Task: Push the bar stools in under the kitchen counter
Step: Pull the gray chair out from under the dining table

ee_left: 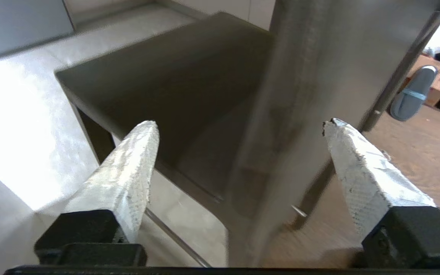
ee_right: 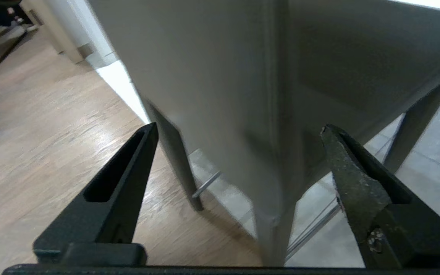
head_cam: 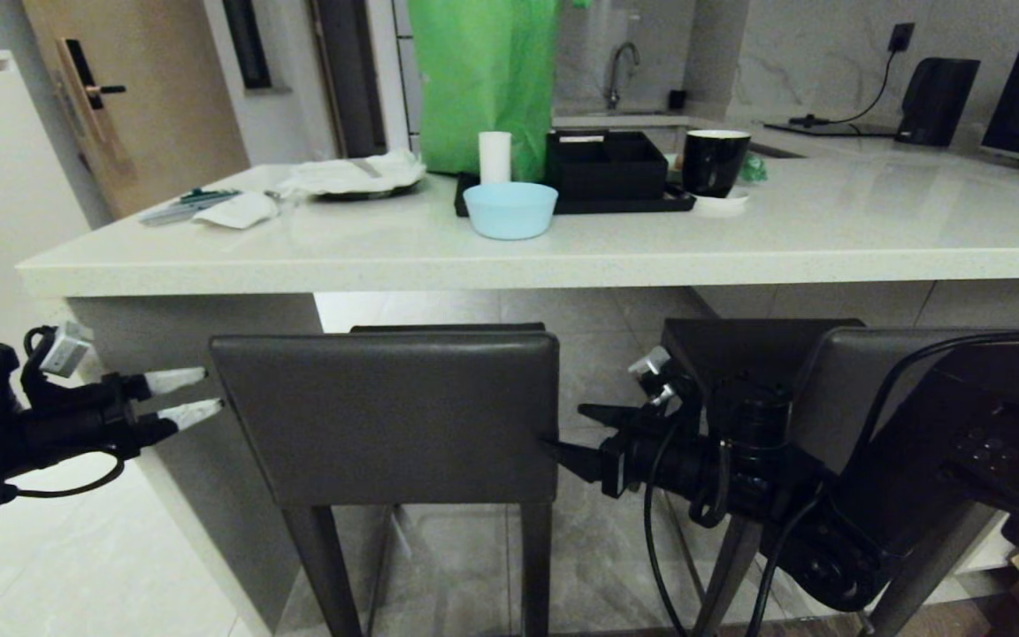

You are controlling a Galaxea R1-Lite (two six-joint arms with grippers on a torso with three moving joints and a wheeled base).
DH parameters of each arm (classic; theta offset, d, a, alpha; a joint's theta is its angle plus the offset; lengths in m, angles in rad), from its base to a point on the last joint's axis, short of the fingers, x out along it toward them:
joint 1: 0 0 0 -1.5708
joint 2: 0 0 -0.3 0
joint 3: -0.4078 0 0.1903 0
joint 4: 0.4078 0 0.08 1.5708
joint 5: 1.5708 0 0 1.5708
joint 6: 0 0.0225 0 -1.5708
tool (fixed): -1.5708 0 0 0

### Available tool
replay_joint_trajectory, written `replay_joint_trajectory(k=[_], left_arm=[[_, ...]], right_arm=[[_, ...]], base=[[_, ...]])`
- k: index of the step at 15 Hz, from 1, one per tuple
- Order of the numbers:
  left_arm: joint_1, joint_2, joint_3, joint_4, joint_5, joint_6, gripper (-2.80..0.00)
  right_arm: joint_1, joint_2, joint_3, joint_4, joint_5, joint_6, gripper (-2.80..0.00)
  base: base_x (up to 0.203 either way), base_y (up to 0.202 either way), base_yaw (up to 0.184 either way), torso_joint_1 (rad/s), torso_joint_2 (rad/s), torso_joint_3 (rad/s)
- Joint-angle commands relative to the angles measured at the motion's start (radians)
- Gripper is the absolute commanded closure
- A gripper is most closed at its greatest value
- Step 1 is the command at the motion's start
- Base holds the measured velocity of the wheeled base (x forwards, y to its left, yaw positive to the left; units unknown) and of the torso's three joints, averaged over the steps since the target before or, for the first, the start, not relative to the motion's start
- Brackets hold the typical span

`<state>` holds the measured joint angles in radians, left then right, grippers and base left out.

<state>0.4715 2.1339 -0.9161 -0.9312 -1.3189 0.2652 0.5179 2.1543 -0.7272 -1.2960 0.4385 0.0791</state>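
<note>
The left gripper's fingers only just reach the backrest's end (head_cam: 233,410), so next the left gripper slides in deeper (head_cam: 274,412) around the backrest before the robot moves the stool.
The pale kitchen counter (head_cam: 563,257) spans the head view. Two dark grey bar stools stand before it. The left stool's backrest (head_cam: 386,416) is in full view and its seat reaches under the slab. My right arm hides much of the right stool (head_cam: 837,372). My left gripper (head_cam: 214,389), with white-wrapped fingers, is open at the left end of that backrest. My right gripper (head_cam: 570,427), with black fingers, is open at its right end. In each wrist view the backrest's end (ee_left: 311,76) (ee_right: 204,76) stands between the spread fingers of the left gripper (ee_left: 239,125) and the right gripper (ee_right: 239,126), and neither is closed on it.
On the counter stand a blue bowl (head_cam: 509,211), a black tray (head_cam: 576,199) with a box, a black mug (head_cam: 715,161), a white cup (head_cam: 494,157), a green bag (head_cam: 483,80) and a plate with paper (head_cam: 350,175). A grey slipper (ee_left: 411,95) lies on the wooden floor.
</note>
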Motion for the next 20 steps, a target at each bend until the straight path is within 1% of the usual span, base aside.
replay_joint_trajectory(k=[1, 2, 3, 4, 6, 8, 9, 11, 14, 15, 16, 17, 18, 20], left_arm=[[-0.015, 0.069, -0.027, -0.066, 0.0, -0.033, -2.8], [-0.024, 0.073, -0.034, -0.067, 0.021, -0.031, -2.8], [-0.031, 0.07, -0.037, -0.067, 0.059, -0.031, -2.8], [-0.037, 0.061, -0.041, -0.067, 0.082, -0.035, -2.8], [-0.041, 0.045, -0.032, -0.065, 0.079, -0.052, -2.8], [-0.049, 0.026, 0.003, -0.066, 0.074, -0.062, -2.8], [-0.051, 0.011, 0.022, -0.067, 0.06, -0.062, -2.8], [-0.044, -0.018, 0.051, -0.067, 0.0, -0.059, -2.8], [-0.027, -0.022, 0.073, -0.067, -0.009, -0.055, -2.8], [-0.016, -0.023, 0.083, -0.067, -0.028, -0.048, -2.8], [-0.015, -0.023, 0.082, -0.067, -0.063, -0.045, -2.8], [-0.018, -0.02, 0.075, -0.067, -0.085, -0.046, -2.8], [-0.035, -0.015, 0.071, -0.068, -0.083, -0.045, -2.8], [-0.055, 0.017, 0.036, -0.069, -0.08, -0.021, -2.8]], right_arm=[[-0.014, 0.039, -0.053, -0.007, 0.003, 0.001, -2.8], [-0.014, 0.047, -0.088, 0.006, 0.003, 0.001, -2.8], [-0.014, 0.052, -0.12, 0.037, 0.003, 0.0, -2.8], [-0.007, 0.059, -0.148, 0.065, 0.003, -0.001, -2.8], [0.016, 0.072, -0.181, 0.098, 0.003, -0.005, -2.8], [0.02, 0.088, -0.208, 0.12, 0.003, -0.013, -2.8], [0.02, 0.091, -0.221, 0.132, 0.003, -0.013, -2.8], [0.022, 0.093, -0.24, 0.142, 0.003, -0.013, -2.8], [0.028, 0.093, -0.245, 0.149, 0.003, -0.012, -2.8], [0.03, 0.093, -0.245, 0.149, 0.003, -0.012, -2.8], [0.032, 0.093, -0.245, 0.149, 0.003, -0.012, -2.8], [0.035, 0.095, -0.245, 0.149, 0.002, -0.012, -2.8], [0.036, 0.095, -0.245, 0.148, 0.003, -0.012, -2.8], [0.034, 0.101, -0.262, 0.149, 0.002, -0.012, -2.8]], base=[[0.0, 0.0, 0.0, 0.0, 0.0, 0.0], [0.0, 0.0, 0.0, 0.0, 0.0, 0.0], [0.0, 0.0, 0.0, 0.0, 0.0, 0.0], [0.0, 0.0, 0.0, 0.0, 0.0, 0.0], [0.0, 0.0, 0.0, 0.0, 0.0, 0.0], [0.0, 0.0, 0.0, 0.0, 0.0, 0.0], [0.0, 0.0, 0.0, 0.0, 0.0, 0.0], [0.0, 0.0, 0.0, 0.0, 0.0, 0.0], [0.0, 0.0, 0.0, 0.0, 0.0, 0.0], [0.0, 0.0, 0.0, 0.0, 0.0, 0.0], [0.0, 0.0, 0.0, 0.0, 0.0, 0.0], [0.0, 0.0, 0.0, 0.0, 0.0, 0.0], [0.0, 0.0, 0.0, 0.0, 0.0, 0.0], [0.0, 0.0, 0.0, 0.0, 0.0, 0.0]])
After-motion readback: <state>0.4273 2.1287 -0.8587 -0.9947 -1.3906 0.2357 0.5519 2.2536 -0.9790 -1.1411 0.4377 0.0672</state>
